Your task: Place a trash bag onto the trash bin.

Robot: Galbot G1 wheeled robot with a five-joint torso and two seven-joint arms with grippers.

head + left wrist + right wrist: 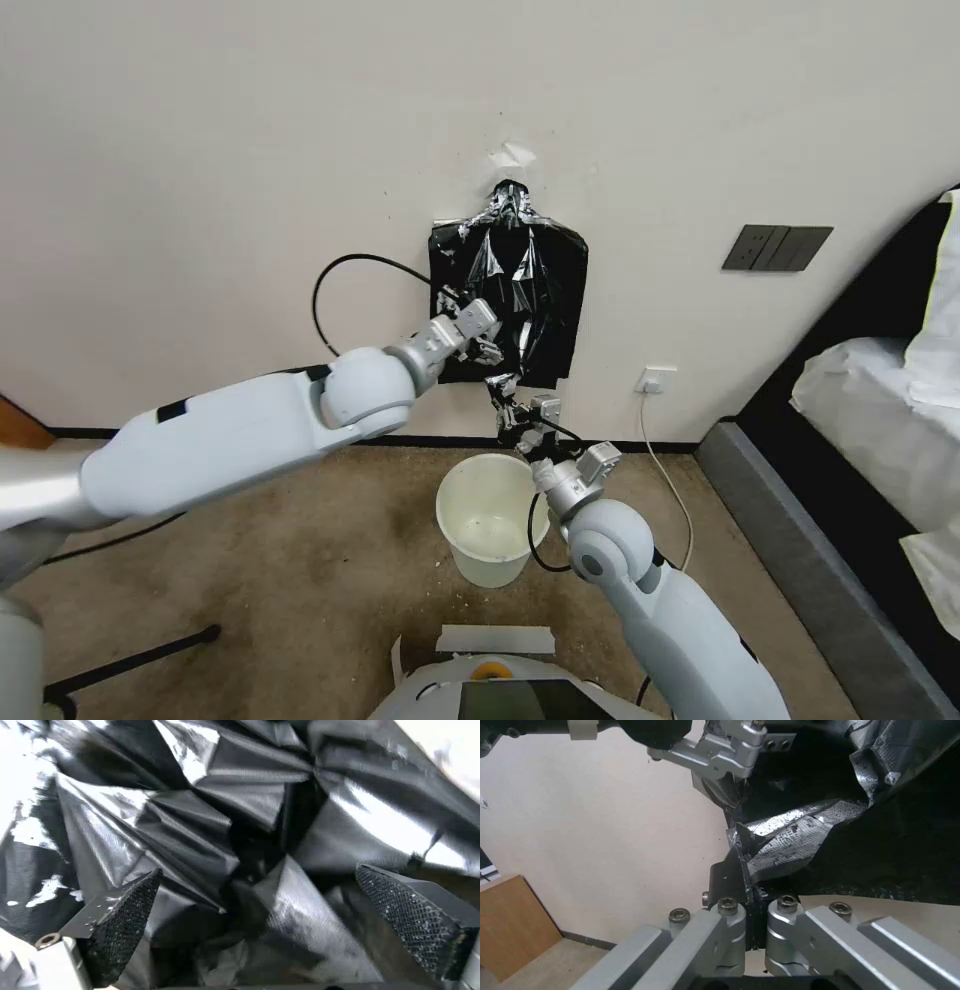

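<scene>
I expect the trash bag to sag and flop over limply when I lower it to the trash bin, since its glossy film crumples into sharp creases.
A flat black bundle of bags hangs on the wall, taped at its top. From its lower edge a strip of glossy black trash bag is drawn down, and my right gripper is shut on that strip. My left gripper stands open against the bundle's lower left, with crumpled black film between its wide-spread fingers. The cream-white trash bin stands upright on the floor right under both grippers, with nothing in it.
A bed with a dark frame and white bedding fills the right side. A wall socket with a white cable and a grey switch panel sit on the wall. A wooden edge is at the left, my base in front.
</scene>
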